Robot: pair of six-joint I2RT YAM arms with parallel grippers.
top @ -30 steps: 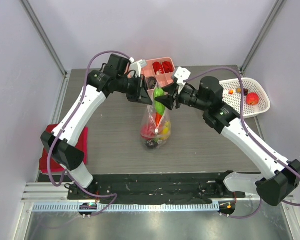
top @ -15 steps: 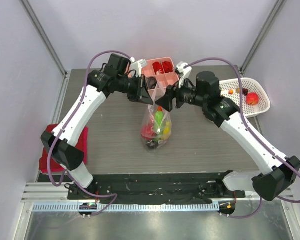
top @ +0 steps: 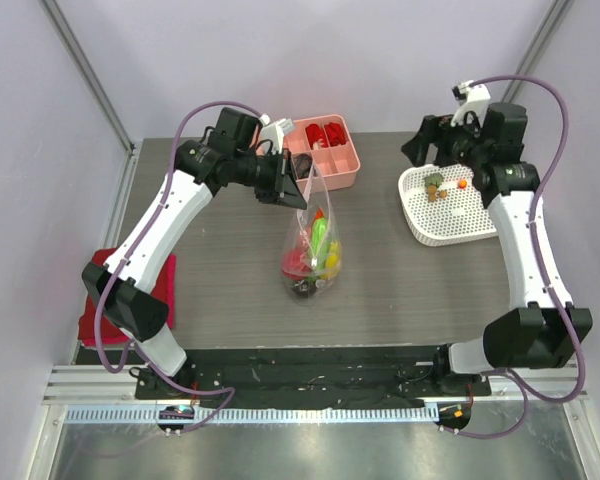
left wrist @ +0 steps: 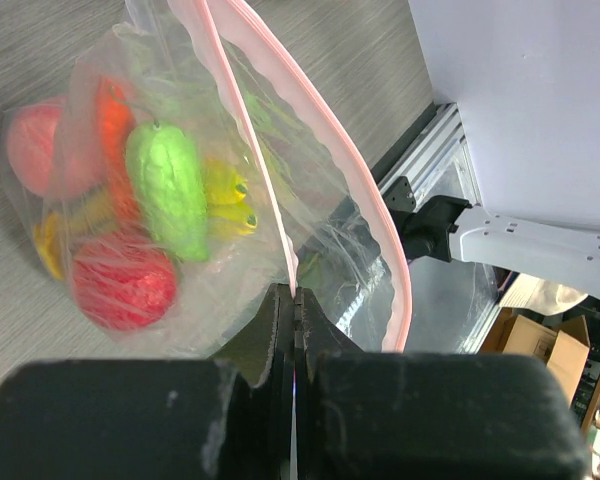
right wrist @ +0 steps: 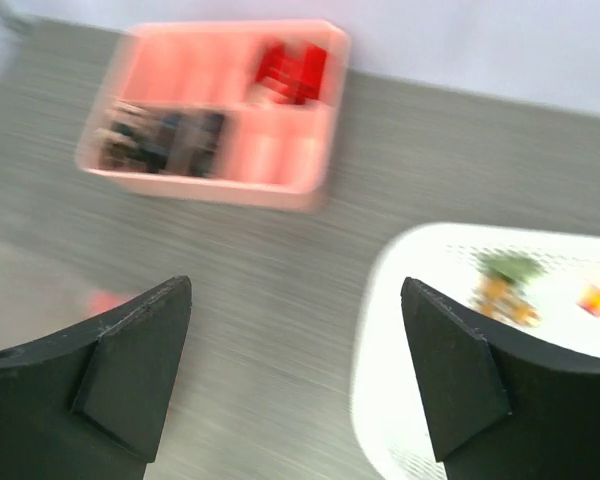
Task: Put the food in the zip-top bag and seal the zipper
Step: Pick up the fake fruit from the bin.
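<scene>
My right gripper is reaching into the basket, as the bag's opening (top: pixel 314 187) is open and there is food in the white basket (top: pixel 460 214). It should keep reaching in until it closes on food.
The clear zip-top bag (top: pixel 313 250) stands on the table, holding several pieces of food: green (left wrist: pixel 165 185), red (left wrist: pixel 120 280), orange and yellow. My left gripper (top: pixel 298 190) is shut on the bag's mouth edge (left wrist: pixel 295 290) beside the pink zipper (left wrist: pixel 325 150) and holds the mouth open. My right gripper (top: pixel 418 152) is open and empty, above the far left corner of the white basket (top: pixel 420 225). In the blurred right wrist view, the gripper (right wrist: pixel 295 370) hangs partly over the table and partly over the basket. A green and orange food piece (top: pixel 435 185) and a small orange one (top: pixel 462 183) lie in the basket.
The pink compartment tray (top: pixel 340 165) with red and dark items stands at the back and also shows in the right wrist view (right wrist: pixel 280 160). A red cloth (top: pixel 95 300) lies at the table's left edge. The right arm hides part of the basket.
My right gripper dropped the green piece into the bag, then swung back right to the basket, open and empty. The basket now shows its left part, which the right arm had hidden. My left gripper kept its hold.
</scene>
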